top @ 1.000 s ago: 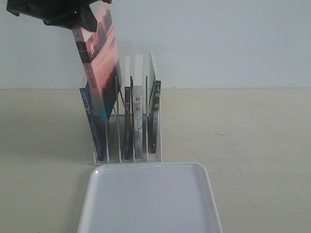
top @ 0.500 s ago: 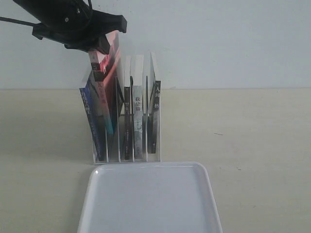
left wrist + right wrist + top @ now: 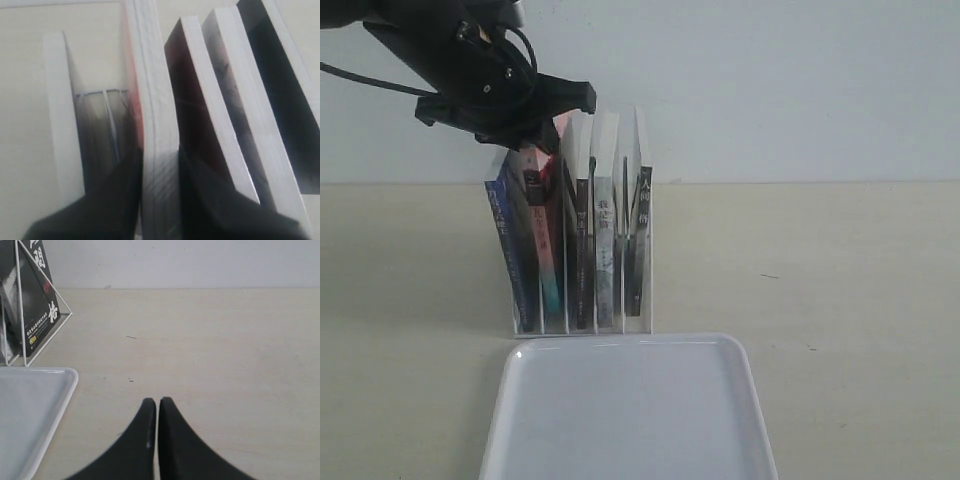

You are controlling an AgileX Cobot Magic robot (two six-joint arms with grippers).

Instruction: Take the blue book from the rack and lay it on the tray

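Observation:
The robot's left gripper is holding the pink-and-teal book [image 3: 545, 235] next to the wanted blue book, so the robot should first lower the held book into its rack slot [image 3: 555, 324] and open the left gripper.
The blue book [image 3: 510, 250] leans in the leftmost slot of the white wire rack [image 3: 649, 262], dark blue spine facing out. My left gripper [image 3: 535, 140] hovers just over the rack's left side, shut on the top of the pink-and-teal book [image 3: 548, 255], which stands in the second slot. In the left wrist view the black fingers [image 3: 125, 195] clamp that book's white page edge [image 3: 155, 100]. The white tray [image 3: 620, 341] lies in front of the rack. My right gripper [image 3: 157, 402] is shut and holds nothing, low over the table beside the tray's rim [image 3: 70, 377].
Three more books fill the rack's right slots: a dark one [image 3: 581, 250], the grey-spined one [image 3: 605, 250] and a black one [image 3: 638, 240]. Beige tabletop [image 3: 820, 300] stretches to the right of rack and tray; a pale wall stands behind.
My left gripper has come down with the pink-and-teal book, from tilted high above the rack to upright in the second slot. The blue book and tray have not moved.

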